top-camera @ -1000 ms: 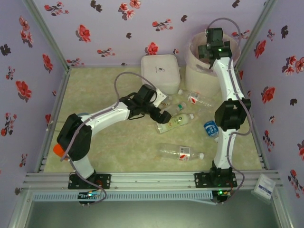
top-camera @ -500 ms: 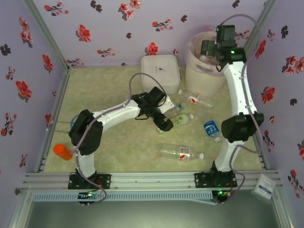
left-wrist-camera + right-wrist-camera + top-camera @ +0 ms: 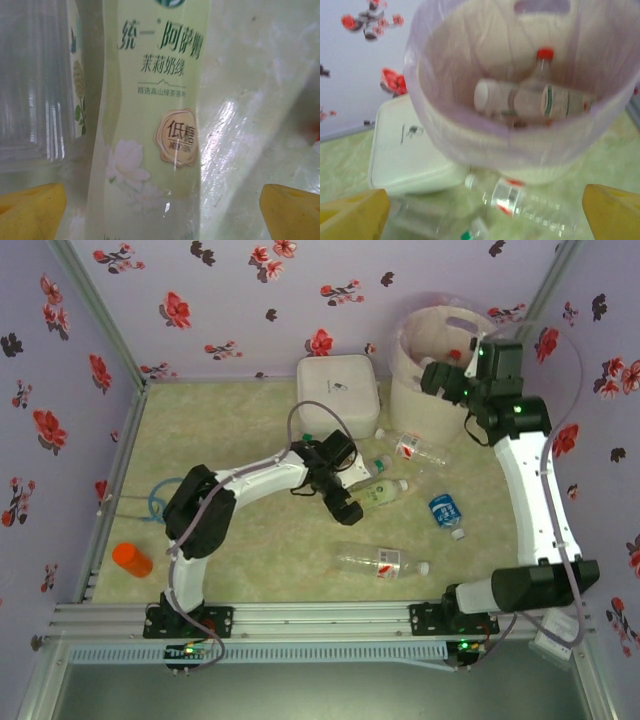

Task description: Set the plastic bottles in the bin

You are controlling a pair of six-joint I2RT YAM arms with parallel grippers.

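I expect the pale-green-labelled bottle point(image 3: 382, 492) to stay high and lean near the bin's rim when I drop it in, because bottles are already piled up inside the bin point(image 3: 532, 100).
A pale-green-labelled plastic bottle point(image 3: 155, 125) lies between the wide-apart yellow fingertips point(image 3: 30, 210) of my left gripper point(image 3: 160, 215), which is open around it, with a gap on the right side. From above, the left gripper point(image 3: 345, 502) sits low over that bottle point(image 3: 385, 491). The bin point(image 3: 440, 340) stands at the back right with several bottles point(image 3: 535, 97) inside its pink liner point(image 3: 445, 115). My right gripper point(image 3: 440, 375) hovers open and empty at the bin's near right side. A red-labelled bottle point(image 3: 525, 200) lies at the bin's foot.
Other bottles lie on the mat: a green-capped one point(image 3: 377, 464), a blue-labelled one point(image 3: 445, 510), a clear red-labelled one point(image 3: 380, 560) and an orange one point(image 3: 132, 558) at the far left. A flat white box point(image 3: 338, 390) sits left of the bin. Walls enclose the table.
The right arm has drawn back from over the bin toward the right, its elbow swinging out. The left arm has stretched further right and lowered onto the green-labelled bottle.
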